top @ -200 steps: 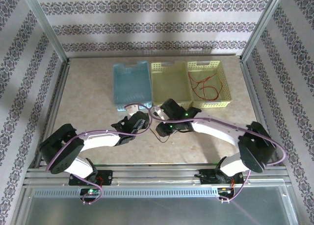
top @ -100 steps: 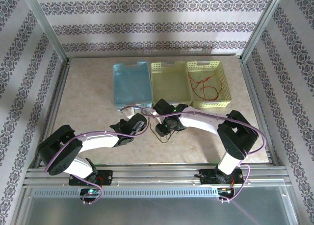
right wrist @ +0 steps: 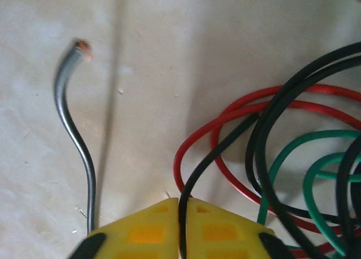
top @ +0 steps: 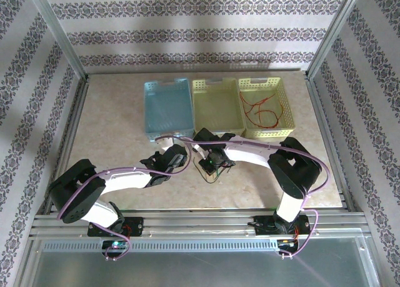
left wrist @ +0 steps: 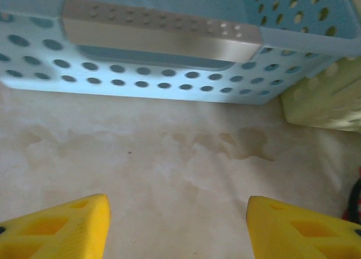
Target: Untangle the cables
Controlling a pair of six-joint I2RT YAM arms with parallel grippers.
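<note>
Next, my right gripper pulls the black cable it is holding clear while my left gripper takes the red cable [right wrist: 178, 161], because the black cable crosses the red loops [right wrist: 215, 152].
A tangle of cables [top: 210, 171] lies on the table in front of the baskets. In the right wrist view a black cable [right wrist: 225, 143] runs up from between the yellow fingers of my right gripper [right wrist: 181, 207], which is shut on it. A red cable [right wrist: 198, 136] loops under it, and a dark green cable [right wrist: 280, 157] coils at the right. One loose black end [right wrist: 72, 115] with a copper tip curves up at the left. My right gripper [top: 213, 158] sits over the tangle. My left gripper [left wrist: 177, 225] is open over bare table, left of the tangle [top: 172, 159].
A blue basket [top: 150, 105], a pale yellow-green basket [top: 200, 105] and a yellow basket [top: 286, 109] stand in a row at the back. Another red wire [top: 259, 112] lies in the yellow one. The blue basket's front wall [left wrist: 158, 61] is close ahead of my left gripper.
The right arm has folded in and its gripper has moved left, down onto the tangle. The left arm has barely moved.
</note>
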